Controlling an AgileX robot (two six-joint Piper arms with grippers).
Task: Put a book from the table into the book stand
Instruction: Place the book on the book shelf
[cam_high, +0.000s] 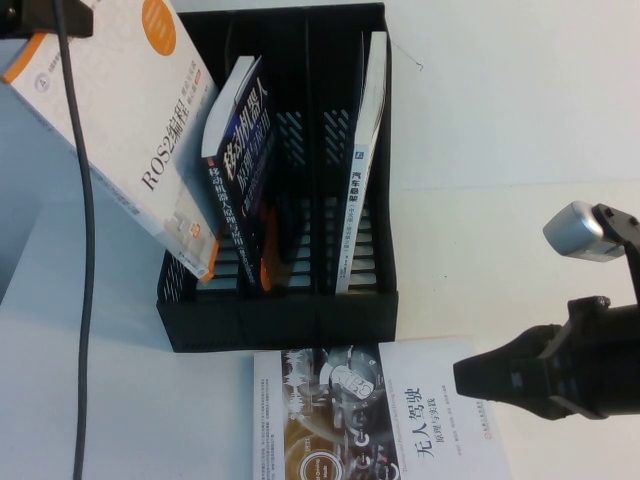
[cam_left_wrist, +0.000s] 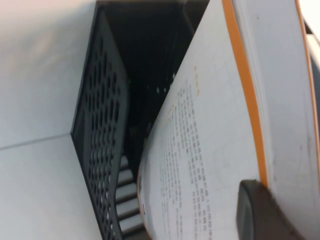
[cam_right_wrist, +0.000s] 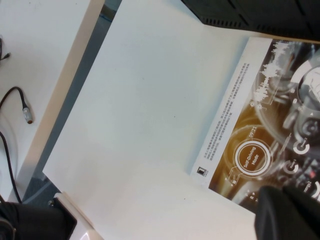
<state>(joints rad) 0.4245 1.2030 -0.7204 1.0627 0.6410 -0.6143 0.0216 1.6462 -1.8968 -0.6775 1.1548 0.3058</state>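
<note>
My left gripper is closed while the white and orange book's lower corner (cam_high: 204, 271) slants toward the dark book, so it should pull that corner back toward the stand's side (cam_high: 173, 281) before it opens.
My left gripper (cam_high: 48, 18) at the far left is shut on a white and orange book (cam_high: 140, 130) and holds it tilted, its lower corner at the left compartment of the black book stand (cam_high: 280, 325). In the left wrist view one finger (cam_left_wrist: 260, 212) presses on that book (cam_left_wrist: 210, 145) above the stand (cam_left_wrist: 105, 140). A second book with a brown and white cover (cam_high: 420, 420) lies flat on the table in front of the stand. My right gripper (cam_high: 466, 378) is shut and empty, hovering over that book's right part; it also shows in the right wrist view (cam_right_wrist: 287, 215) over the cover (cam_right_wrist: 270, 125).
A dark book (cam_high: 240, 170) leans in the stand beside the held book's corner. A white book (cam_high: 362, 170) stands in the right compartment. A black cable (cam_high: 85, 250) hangs down the left side. The table's edge and a loose cable (cam_right_wrist: 20, 100) show in the right wrist view.
</note>
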